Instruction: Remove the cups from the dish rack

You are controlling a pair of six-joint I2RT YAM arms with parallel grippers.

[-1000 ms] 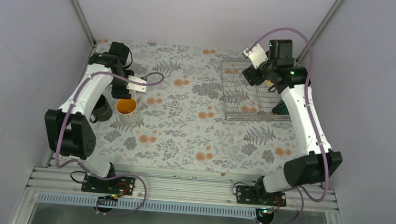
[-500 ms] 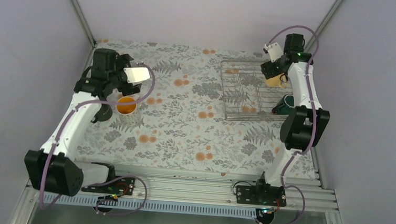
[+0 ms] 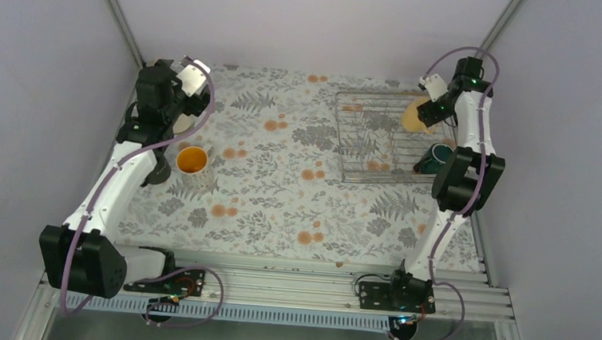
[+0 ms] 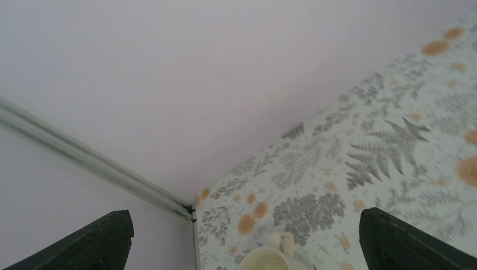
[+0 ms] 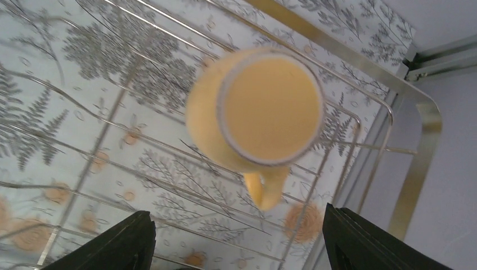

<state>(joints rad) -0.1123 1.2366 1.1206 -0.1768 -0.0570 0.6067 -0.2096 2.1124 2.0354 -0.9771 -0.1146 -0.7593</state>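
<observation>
The beige mug [image 3: 413, 119] sits base [image 5: 271, 109] up in the dish rack. My right gripper should grab the mug's base and offer the mug's rim to my left gripper.
The dish rack [image 3: 368, 135] stands at the back right. A pale beige mug [image 3: 412, 116] lies in its far right part, and a dark green mug [image 3: 433, 157] sits at its right edge. My right gripper [image 3: 438, 109] hangs open just over the beige mug [image 5: 256, 107], whose base faces the wrist camera with its handle [image 5: 267, 188] between my spread fingers [image 5: 121, 242]. My left gripper [image 3: 176, 105] is open and empty at the back left, above a cream-white mug [image 4: 273, 260]. An orange-yellow mug [image 3: 192, 161] and a black mug [image 3: 156, 172] stand on the table at the left.
The floral tablecloth [image 3: 280, 192] covers the table. Grey walls close in the left, back and right sides. The back left corner post [image 4: 84, 157] is close to my left gripper. The rack's right rim [image 5: 419, 163] lies near the right wall.
My left gripper has risen and swung back-left, away from the orange-yellow mug. My right gripper has moved right and down over the rack, to above the beige mug.
</observation>
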